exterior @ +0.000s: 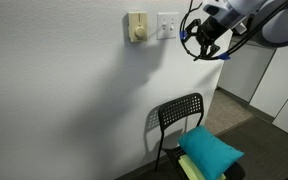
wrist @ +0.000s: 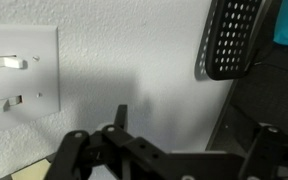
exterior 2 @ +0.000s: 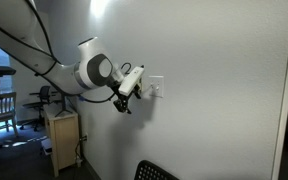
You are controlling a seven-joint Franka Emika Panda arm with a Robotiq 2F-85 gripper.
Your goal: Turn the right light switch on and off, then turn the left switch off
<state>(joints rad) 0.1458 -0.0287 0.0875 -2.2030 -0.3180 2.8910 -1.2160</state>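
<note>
The white wall plate [exterior: 168,25] is above my hovering gripper, which is clear of both toggles. Next, I turn back up and move in on the toggle farther from the knob [wrist: 11,62].
The square white two-gang wall plate [exterior: 167,25] is on the white wall; it also shows in the other exterior view [exterior 2: 156,88]. In the wrist view, which is turned on its side, the plate [wrist: 44,70] is at the left edge with two small white toggles, one [wrist: 6,62] above the other [wrist: 9,101]; I cannot tell for sure which is the right and which the left switch. My gripper [exterior: 197,45] [exterior 2: 134,88] [wrist: 184,130] hovers just off the wall, beside and slightly below the plate, touching neither toggle. Its jaws look open and empty.
A cream plate with a round knob [exterior: 136,27] sits beside the switch plate. A black perforated chair [exterior: 179,115] [wrist: 234,40] holding a teal cushion [exterior: 211,150] stands below against the wall. A wooden cabinet [exterior 2: 62,140] stands by the wall.
</note>
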